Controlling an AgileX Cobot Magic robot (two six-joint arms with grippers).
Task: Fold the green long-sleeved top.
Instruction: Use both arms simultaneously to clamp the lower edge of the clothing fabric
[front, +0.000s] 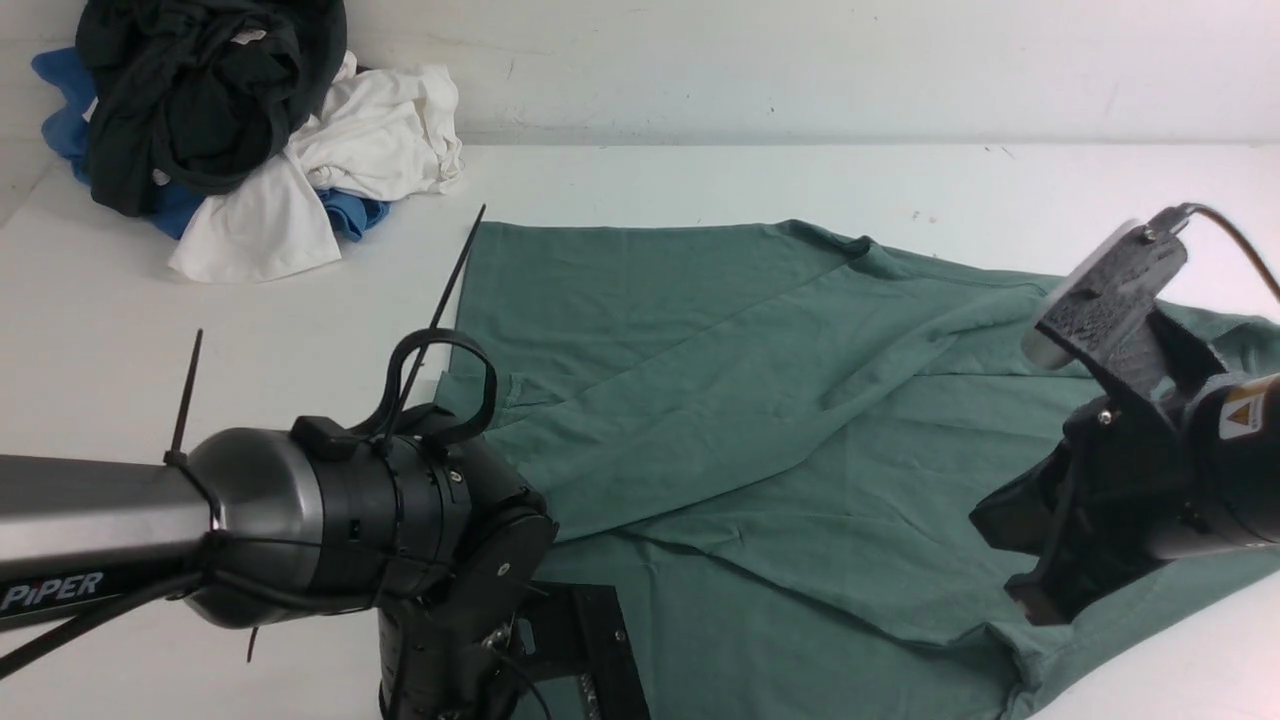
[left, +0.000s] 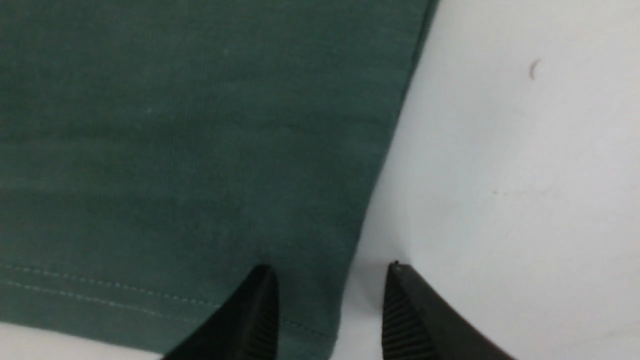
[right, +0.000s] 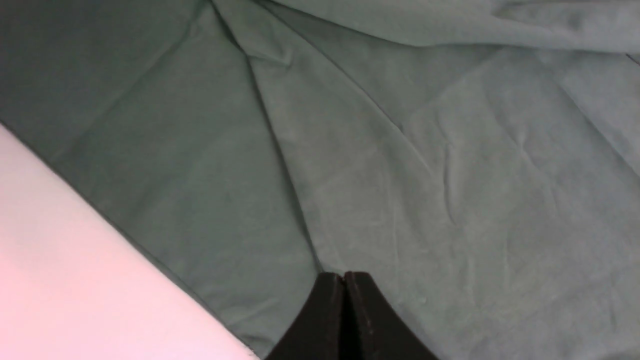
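Note:
The folded sleeve (front: 684, 442) rests flat across the top's body (front: 825, 439), so the sleeve will come along, still folded, when the robot pulls the hem's corner.
The green long-sleeved top (front: 760, 400) lies spread on the white table (front: 150, 330), one sleeve (front: 640, 420) folded slantwise across its body. In the left wrist view my left gripper (left: 330, 270) stands open over a hemmed corner of the top (left: 175, 150). One finger (left: 260, 310) is above the fabric, the other above bare table, and the cloth edge lies flat between them. My right gripper (right: 344, 275) is shut with nothing in it, above the wrinkled cloth (right: 400, 175) near the top's near right edge. In the front view the left arm (front: 330, 530)'s fingers are out of the picture, below its lower edge.
A heap of clothes (front: 230, 130) sits at the back left corner: a dark garment on top of white and blue ones. A white wall runs along the table's far edge. Bare table shows to the left of the top.

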